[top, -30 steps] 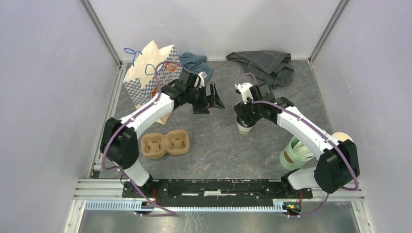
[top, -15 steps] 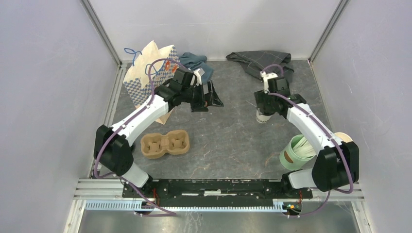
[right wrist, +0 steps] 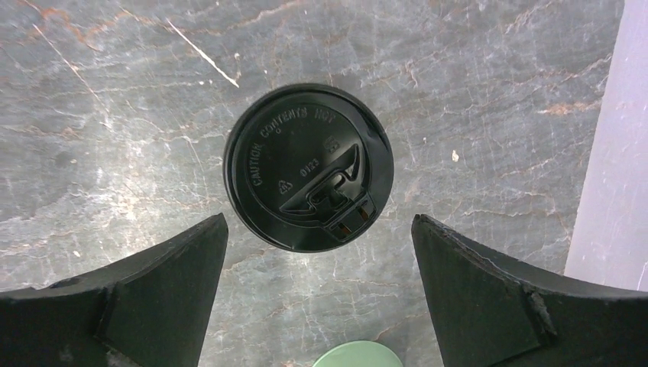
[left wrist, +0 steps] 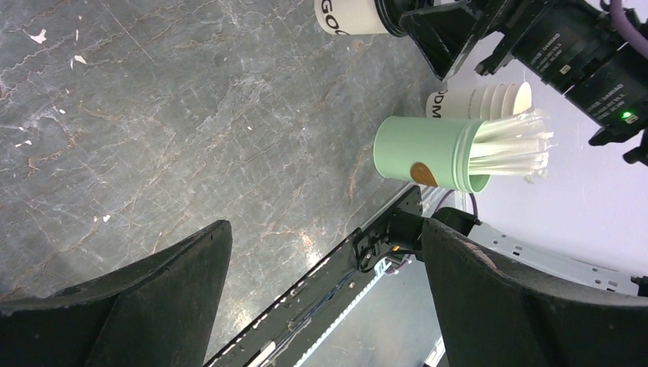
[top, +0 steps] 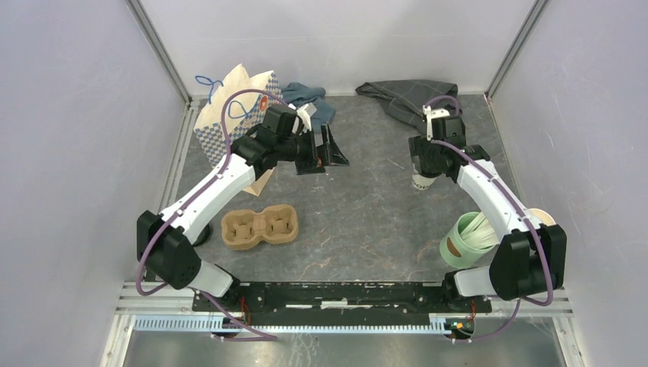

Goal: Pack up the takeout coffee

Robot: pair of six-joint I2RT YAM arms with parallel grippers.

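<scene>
My right gripper goes on to the lidless white cup before it closes there, because the black lid (right wrist: pixel 309 168) is flat on the takeout coffee, clear of both fingers.
The takeout coffee (right wrist: pixel 309 167), a white paper cup under a round black lid, stands upright on the grey table at the right back (top: pixel 420 183). My right gripper (right wrist: pixel 319 222) hovers right over it (top: pixel 425 162), open, with its two fingers spread wide and a gap to the lid on each side. The cup's white side also shows at the top of the left wrist view (left wrist: pixel 345 17). My left gripper (left wrist: pixel 327 225) is open and empty, held above the table near the paper bag (top: pixel 326 150).
A brown two-hole cup carrier (top: pixel 260 228) lies at the left front. The patterned paper bag (top: pixel 229 115) stands at the back left. A mint-green cup with white sticks (top: pixel 466 241) and a stack of lidless white cups (top: pixel 539 216) stand at the right. Cloths (top: pixel 416 99) lie at the back.
My right arm carried the coffee from the table's middle to the right back, set it down and opened its jaws. The left gripper rose slightly.
</scene>
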